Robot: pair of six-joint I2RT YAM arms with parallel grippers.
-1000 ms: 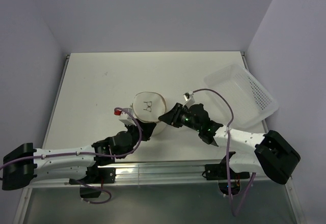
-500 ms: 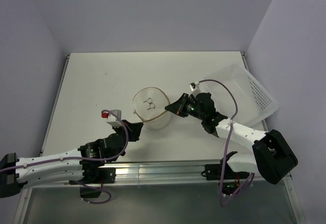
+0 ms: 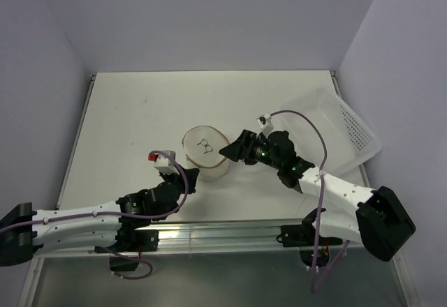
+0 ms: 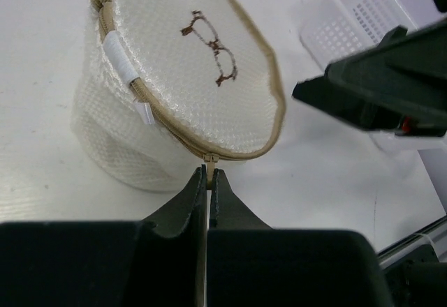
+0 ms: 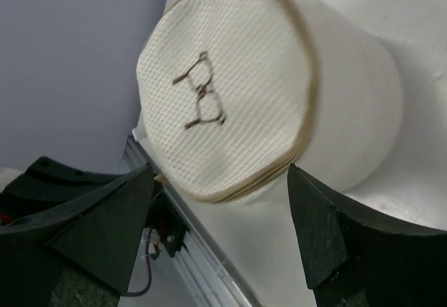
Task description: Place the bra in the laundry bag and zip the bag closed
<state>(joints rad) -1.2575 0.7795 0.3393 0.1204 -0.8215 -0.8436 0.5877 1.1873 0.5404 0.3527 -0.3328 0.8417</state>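
The laundry bag's rim at the zipper pull [image 4: 211, 156] is being stretched by my left gripper, so my right gripper should grip the rim [image 5: 288, 159] close by to hold the laundry bag steady before zipping.
The laundry bag [image 3: 205, 151], a round white mesh drum with tan rim trim and an eyeglasses mark on its lid, stands upright mid-table with its lid lying flat. My left gripper [image 4: 208, 175] sits at the bag's near rim, shut on the tan zipper pull [image 4: 210, 161]; in the top view this gripper [image 3: 188, 179] is just left of and below the bag. My right gripper [image 5: 220, 174] is open, its fingers apart on either side of the bag's [image 5: 237, 91] rim without gripping it; from above it [image 3: 228, 153] is at the bag's right side. The bra is out of view.
A white perforated plastic tray [image 3: 334, 130] lies tilted at the table's right edge, behind the right arm. Purple cables loop above both wrists. The table's front rail runs just behind the arm bases.
The right gripper, pinched shut at the bag's right rim half a second ago, has sprung open. The left gripper has shifted slightly left, still shut at the bag's near rim.
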